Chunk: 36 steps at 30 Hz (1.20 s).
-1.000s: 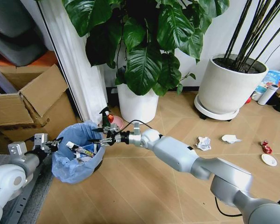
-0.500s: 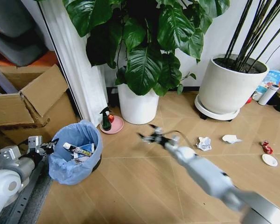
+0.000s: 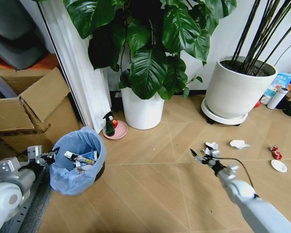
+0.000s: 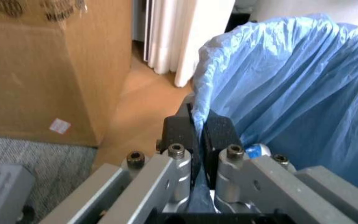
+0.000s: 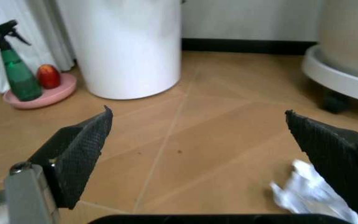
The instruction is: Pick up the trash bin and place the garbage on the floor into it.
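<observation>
My gripper will lift the crumpled white paper wad [image 3: 211,148], and it will stick out stiffly, because the paper wad's sharp creases and raised corners stand up from the floor.
The trash bin [image 3: 77,165], dark with a light-blue bag [image 4: 291,93], stands on the floor at the left, and a flattened tube box [image 3: 80,157] lies inside. My left gripper [image 3: 47,155] [image 4: 197,135] is shut on the bag at the bin's rim. My right gripper [image 3: 203,156] [image 5: 207,158] hangs open low over the floor, just short of a crumpled white paper wad [image 3: 212,147] [image 5: 306,196]. Further garbage lies to the right: another white paper piece [image 3: 239,143], a red wrapper [image 3: 276,153] and a white round lid [image 3: 279,166].
A white plant pot [image 3: 143,109] [image 5: 126,46] stands behind, with a green spray bottle [image 3: 108,124] [image 5: 14,65] on a pink saucer [image 5: 39,95]. A larger pot [image 3: 235,92] is at the back right, with bottles and a mug beyond. Cardboard boxes [image 3: 34,109] flank the bin.
My right arm has pulled back from over the bin and swung right across the floor to the paper wad. The left gripper keeps its hold on the bin.
</observation>
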Tool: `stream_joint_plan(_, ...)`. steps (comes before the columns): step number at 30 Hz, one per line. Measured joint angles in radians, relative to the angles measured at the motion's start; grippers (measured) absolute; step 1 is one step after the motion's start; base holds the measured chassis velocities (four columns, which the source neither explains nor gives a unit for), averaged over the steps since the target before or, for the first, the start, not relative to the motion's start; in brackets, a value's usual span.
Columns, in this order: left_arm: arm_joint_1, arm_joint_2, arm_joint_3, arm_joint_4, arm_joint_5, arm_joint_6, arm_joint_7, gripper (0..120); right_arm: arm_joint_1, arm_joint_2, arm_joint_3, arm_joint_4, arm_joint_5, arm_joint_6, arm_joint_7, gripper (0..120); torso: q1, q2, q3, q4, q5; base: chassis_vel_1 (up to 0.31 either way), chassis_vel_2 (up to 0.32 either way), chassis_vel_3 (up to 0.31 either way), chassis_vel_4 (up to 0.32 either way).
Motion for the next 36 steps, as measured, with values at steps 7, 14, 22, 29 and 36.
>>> stream_joint_plan(7, 0.049, -0.045, -0.032, -0.024, 0.027, -0.015, 0.018, 0, -0.148, 0.072, 0.168, 0.038, -0.016, -0.002, -0.048, 100, 0.000, 0.000, 0.000, -0.0001, 0.0000, 0.000, 0.000, 0.000, 0.000)
stream_joint_plan(14, 0.054, -0.057, -0.040, -0.023, 0.033, -0.020, 0.024, 0, -0.195, 0.136, 0.238, 0.048, -0.012, -0.002, -0.065, 100, 0.000, 0.000, 0.000, -0.0001, 0.0000, -0.010, -0.001, 0.013, 0.002)
stream_joint_plan(22, 0.051, -0.056, -0.036, -0.015, 0.034, -0.022, 0.027, 0, -0.192, 0.135, 0.243, 0.045, -0.002, -0.005, -0.070, 100, 0.000, 0.000, 0.000, 0.0000, -0.0003, -0.136, -0.047, 0.149, 0.050)
stream_joint_plan(29, 0.050, -0.049, -0.036, -0.006, 0.030, -0.024, 0.030, 0, -0.189, 0.134, 0.234, 0.035, 0.000, -0.002, -0.075, 100, 0.000, 0.000, 0.000, -0.0001, -0.0003, -0.212, -0.092, 0.216, 0.075)
stream_joint_plan(36, 0.045, -0.049, -0.035, -0.003, 0.029, -0.024, 0.030, 0, -0.189, 0.138, 0.228, 0.025, -0.001, 0.002, -0.088, 100, 0.000, 0.000, 0.000, -0.0001, -0.0001, -0.196, -0.070, 0.192, 0.074)
